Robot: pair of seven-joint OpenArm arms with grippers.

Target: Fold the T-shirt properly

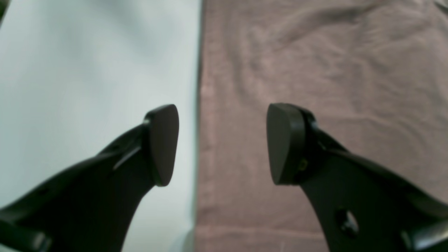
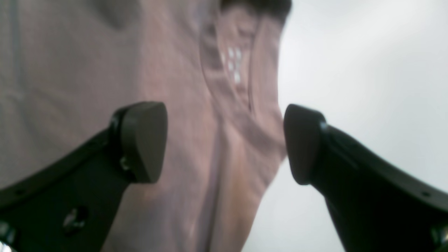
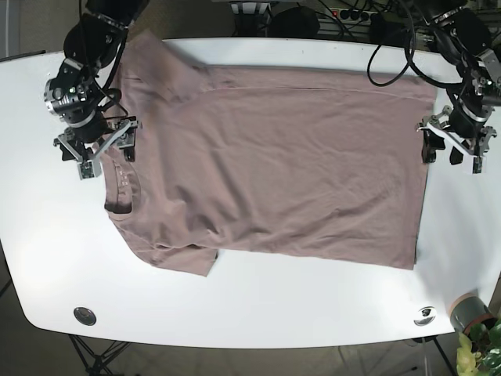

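The collar (image 3: pixel 120 190) is close to the T-shirt's (image 3: pixel 282 168) far edge. I should expect a folded panel to be hidden underneath when I flip the T-shirt over.
A dusty-pink T-shirt (image 3: pixel 274 172) lies spread flat on the white table (image 3: pixel 258 305), with its collar (image 3: pixel 119 188) to the left and its hem to the right. My left gripper (image 3: pixel 452 155) is open and hovers over the hem edge. In the left wrist view the gripper (image 1: pixel 222 143) straddles that edge, with cloth (image 1: pixel 315 70) on the right and bare table on the left. My right gripper (image 3: pixel 106 154) is open over the collar and shoulder. In the right wrist view the gripper (image 2: pixel 224 143) frames the collar (image 2: pixel 231 70), and its white label marks show. Neither gripper holds cloth.
A short sleeve (image 3: pixel 184 262) points toward the table's front edge. Round metal fittings sit near the front left (image 3: pixel 84 316) and front right (image 3: pixel 425 315). A can and a plant (image 3: pixel 473 321) stand at the front right corner. Cables (image 3: pixel 352 16) lie behind the table.
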